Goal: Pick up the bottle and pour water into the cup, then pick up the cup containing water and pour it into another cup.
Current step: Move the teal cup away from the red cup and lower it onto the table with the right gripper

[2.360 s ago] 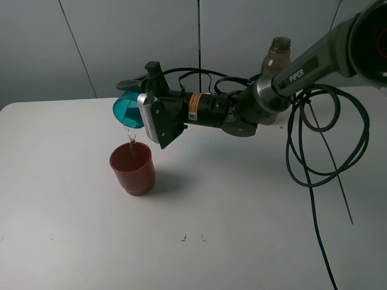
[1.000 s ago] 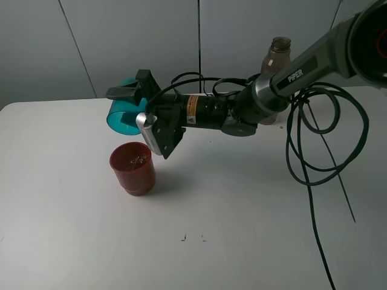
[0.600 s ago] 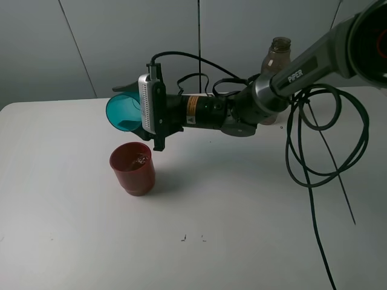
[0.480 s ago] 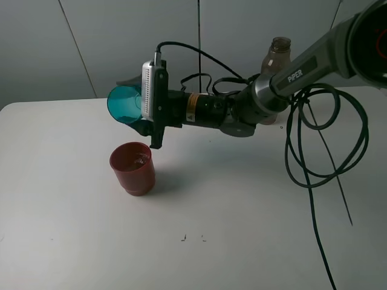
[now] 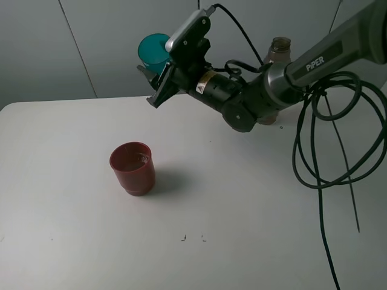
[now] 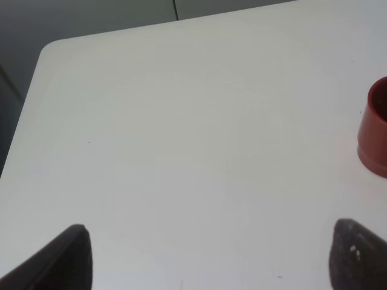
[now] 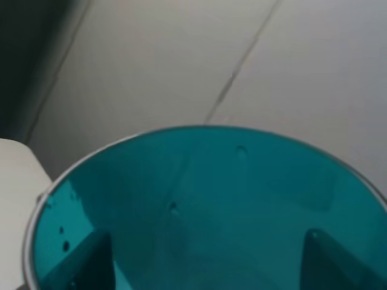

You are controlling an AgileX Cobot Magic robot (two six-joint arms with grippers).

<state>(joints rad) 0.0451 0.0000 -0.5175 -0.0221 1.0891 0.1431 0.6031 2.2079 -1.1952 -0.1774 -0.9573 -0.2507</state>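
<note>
The white table (image 5: 200, 128) beside the bottle is clear for the teal cup (image 5: 153, 51), so the robot's right gripper should keep moving the cup down until its base rests there, and then let go.
My right gripper (image 5: 158, 66) is shut on the teal cup (image 5: 152, 48) and holds it still tilted, high above the table's far side. In the right wrist view the teal cup (image 7: 199, 211) fills the frame, its mouth toward the camera, with dark fingers (image 7: 326, 260) showing through its wall. The red cup (image 5: 132, 168) stands on the white table (image 5: 72, 229) at left of centre, with water in it. Its edge shows in the left wrist view (image 6: 375, 136). The grey-brown bottle (image 5: 278, 51) stands behind the right arm, mostly hidden. My left gripper (image 6: 208, 257) is open above bare table.
Black cables (image 5: 329, 139) hang from the right arm over the table's right side. A grey panelled wall (image 5: 91, 42) stands behind the table. The table's far left corner (image 6: 51, 51) shows in the left wrist view.
My right gripper has turned the teal cup from tipped over the red cup part of the way back toward upright and raised it up and back, away from the red cup. Water now lies in the red cup.
</note>
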